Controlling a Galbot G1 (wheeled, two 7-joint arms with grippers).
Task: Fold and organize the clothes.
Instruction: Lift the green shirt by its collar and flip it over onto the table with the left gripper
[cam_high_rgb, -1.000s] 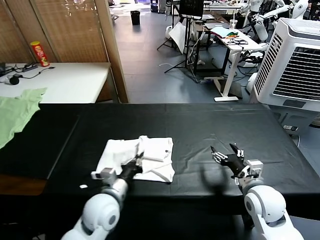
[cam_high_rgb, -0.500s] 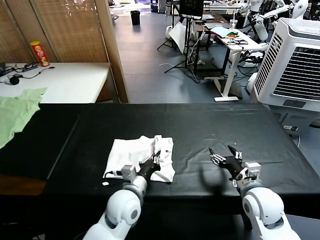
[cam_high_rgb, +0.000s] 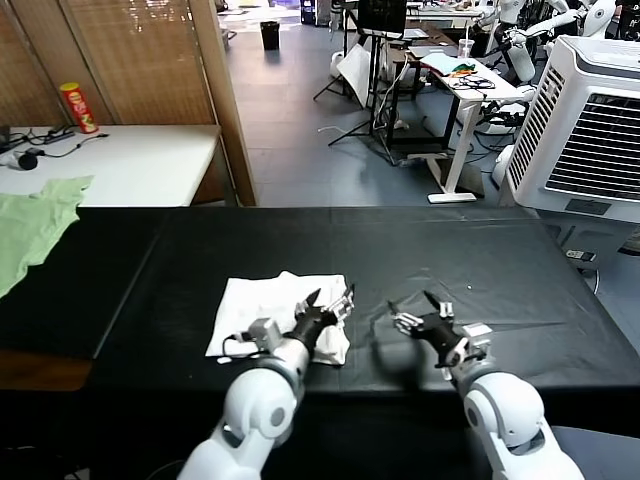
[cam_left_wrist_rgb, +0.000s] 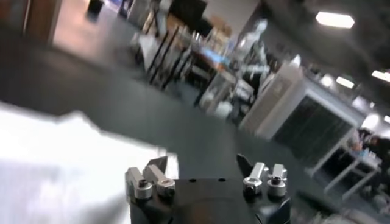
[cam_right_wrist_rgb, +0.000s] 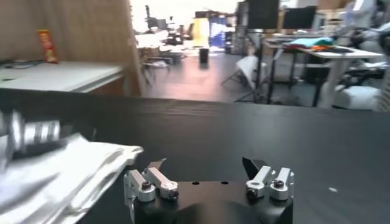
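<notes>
The white T-shirt is folded with its plain side (cam_high_rgb: 262, 303) facing up, so next my left gripper grabs the edge (cam_high_rgb: 220, 318) farthest from my right gripper and turns the T-shirt over.
The white T-shirt (cam_high_rgb: 270, 305) lies folded in a rough rectangle on the black table (cam_high_rgb: 480, 260), left of centre; no logo shows. My left gripper (cam_high_rgb: 331, 300) is open and empty, low over the shirt's right edge. In the left wrist view the left gripper (cam_left_wrist_rgb: 202, 164) is spread wide, with the shirt (cam_left_wrist_rgb: 61, 158) to one side. My right gripper (cam_high_rgb: 410, 315) is open and empty, just right of the shirt, above bare cloth. In the right wrist view the right gripper (cam_right_wrist_rgb: 204, 163) faces bare black cloth, with the shirt to its left, and part of the left arm (cam_right_wrist_rgb: 30, 131) shows.
A pale green garment (cam_high_rgb: 30, 225) hangs over the table's far left. A white side table (cam_high_rgb: 130, 160) behind holds a red can (cam_high_rgb: 79, 106) and cables. A large white air cooler (cam_high_rgb: 590, 120) stands at the back right.
My left gripper has moved right across the shirt to its right edge. My right gripper has moved left toward the shirt. The shirt's right part now lies flatter.
</notes>
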